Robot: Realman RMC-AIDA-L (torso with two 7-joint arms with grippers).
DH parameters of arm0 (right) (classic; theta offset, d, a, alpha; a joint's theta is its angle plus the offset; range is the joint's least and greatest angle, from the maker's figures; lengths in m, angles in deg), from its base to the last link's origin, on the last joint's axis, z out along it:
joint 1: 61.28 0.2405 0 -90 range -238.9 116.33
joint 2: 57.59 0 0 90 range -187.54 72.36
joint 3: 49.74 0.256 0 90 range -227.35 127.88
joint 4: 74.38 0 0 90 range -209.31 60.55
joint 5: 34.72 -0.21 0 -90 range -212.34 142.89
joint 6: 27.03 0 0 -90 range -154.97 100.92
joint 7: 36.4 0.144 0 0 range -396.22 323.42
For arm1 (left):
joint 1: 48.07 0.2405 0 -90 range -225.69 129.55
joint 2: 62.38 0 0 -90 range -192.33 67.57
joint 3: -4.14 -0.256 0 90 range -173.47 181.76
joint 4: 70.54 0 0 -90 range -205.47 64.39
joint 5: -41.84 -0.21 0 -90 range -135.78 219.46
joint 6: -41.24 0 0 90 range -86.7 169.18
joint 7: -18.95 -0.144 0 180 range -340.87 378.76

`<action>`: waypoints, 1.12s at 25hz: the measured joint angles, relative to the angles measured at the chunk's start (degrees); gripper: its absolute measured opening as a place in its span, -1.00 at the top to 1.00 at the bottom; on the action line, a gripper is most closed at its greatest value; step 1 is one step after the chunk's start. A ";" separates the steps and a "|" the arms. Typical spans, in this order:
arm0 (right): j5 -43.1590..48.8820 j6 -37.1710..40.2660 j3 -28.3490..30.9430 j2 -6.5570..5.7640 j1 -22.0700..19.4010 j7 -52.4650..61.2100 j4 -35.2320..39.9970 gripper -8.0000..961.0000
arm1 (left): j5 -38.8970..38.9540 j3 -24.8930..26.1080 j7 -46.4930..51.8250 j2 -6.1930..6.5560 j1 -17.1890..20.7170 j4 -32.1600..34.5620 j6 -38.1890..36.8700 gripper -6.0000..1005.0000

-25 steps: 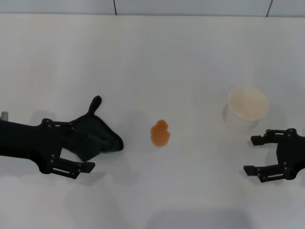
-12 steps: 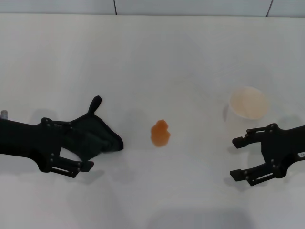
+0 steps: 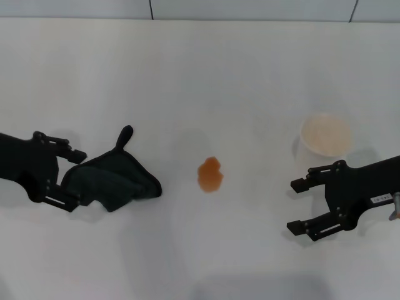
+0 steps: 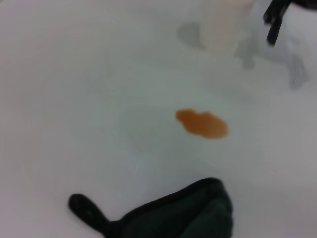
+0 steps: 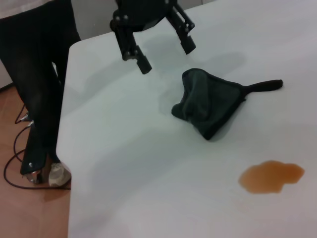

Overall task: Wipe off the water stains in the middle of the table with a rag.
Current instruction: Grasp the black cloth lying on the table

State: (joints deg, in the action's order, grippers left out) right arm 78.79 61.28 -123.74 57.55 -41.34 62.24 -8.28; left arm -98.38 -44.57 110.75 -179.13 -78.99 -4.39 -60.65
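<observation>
The rag's crumpled edge (image 3: 76, 180) faces the gap between my left gripper's open fingers, so my left gripper should now move toward the rag's folds (image 3: 107, 186) and close once they fill the gap.
The rag (image 3: 119, 181) lies crumpled on the white table (image 3: 206, 81), left of centre, with its tail corner pointing away from me. It also shows in the left wrist view (image 4: 183, 213) and the right wrist view (image 5: 210, 101). My left gripper (image 3: 77, 180) is open at the rag's left edge and holds nothing; the right wrist view shows it (image 5: 166, 55) just behind the rag. The water stains (image 3: 210, 174) form a small orange-brown blot mid-table, right of the rag, also seen from both wrists (image 4: 202, 123) (image 5: 271, 176). My right gripper (image 3: 292, 206) is open and empty, right of the blot.
A pale paper cup (image 3: 325, 137) stands just beyond my right gripper. In the right wrist view a person's dark legs (image 5: 39, 74) stand beside the table's end, with cables on the floor.
My left gripper has drawn back to the left, off the rag, which stays where it was. My right gripper has moved left toward the middle, in front of the cup.
</observation>
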 joint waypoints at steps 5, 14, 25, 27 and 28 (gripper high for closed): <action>-0.47 -1.98 -1.64 0.06 0.32 0.61 -0.05 -0.76 | -7.09 -0.47 0.34 0.22 -5.27 -0.60 -0.08 -0.74; -1.19 -4.56 -3.97 0.17 1.53 2.05 -1.10 -0.76 | -8.86 -6.81 -0.03 -0.23 -6.78 -3.00 3.95 -0.74; -1.28 -5.24 -4.22 0.17 1.76 2.43 -1.45 -0.76 | -8.99 -11.78 -0.58 -1.40 -7.46 -7.94 11.37 -0.73; -1.28 -5.29 -4.22 0.17 1.82 2.43 -1.45 -0.76 | -9.01 -12.09 -0.58 -1.46 -7.51 -8.36 12.07 -0.69; -1.29 -5.31 -4.25 0.18 1.87 2.43 -1.45 -0.76 | -9.02 -12.11 -0.58 -1.47 -7.53 -8.51 12.19 -0.68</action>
State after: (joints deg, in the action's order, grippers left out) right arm 77.50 55.98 -127.98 57.72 -39.47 64.67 -9.73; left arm -107.39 -56.68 110.17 -180.60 -86.53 -12.90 -48.46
